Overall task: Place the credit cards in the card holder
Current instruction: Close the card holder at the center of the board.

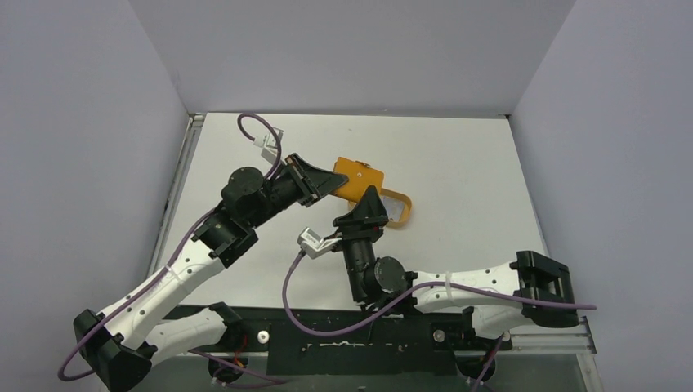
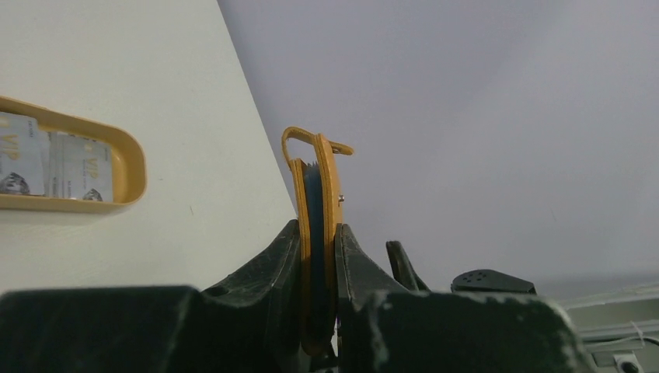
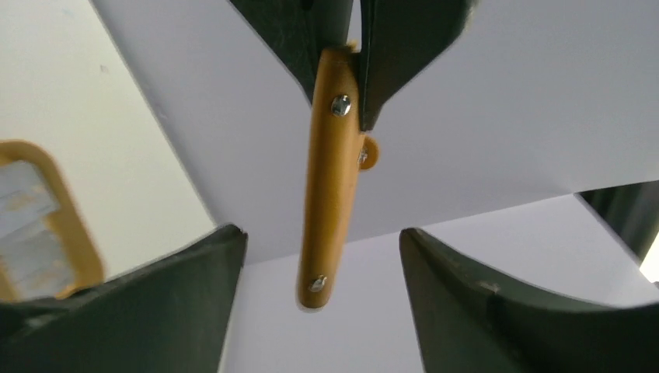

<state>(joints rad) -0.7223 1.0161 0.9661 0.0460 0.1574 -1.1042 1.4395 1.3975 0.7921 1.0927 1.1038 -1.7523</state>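
Observation:
I should turn the card holder with my left gripper, because the card holder's strap [image 1: 362,163] faces away from my right gripper. I should keep turning it until my right gripper can take the strap [image 2: 298,133].
The tan-orange card holder [image 1: 359,181] hangs folded and edge-on above the table, with my left gripper [image 1: 333,181] shut on it. In the left wrist view both fingers press its two leaves [image 2: 330,179], and a dark blue layer shows between them. My right gripper [image 1: 372,200] is open. Its fingers stand on either side of the card holder's lower edge [image 3: 330,202] with a gap on each side. Pale grey credit cards [image 2: 74,167] lie in the orange oval tray [image 2: 128,167] on the table.
The tray [image 1: 400,214] sits just right of the right gripper, partly hidden under it. Grey walls close in the white table on the left, back and right. Purple cables loop off both arms.

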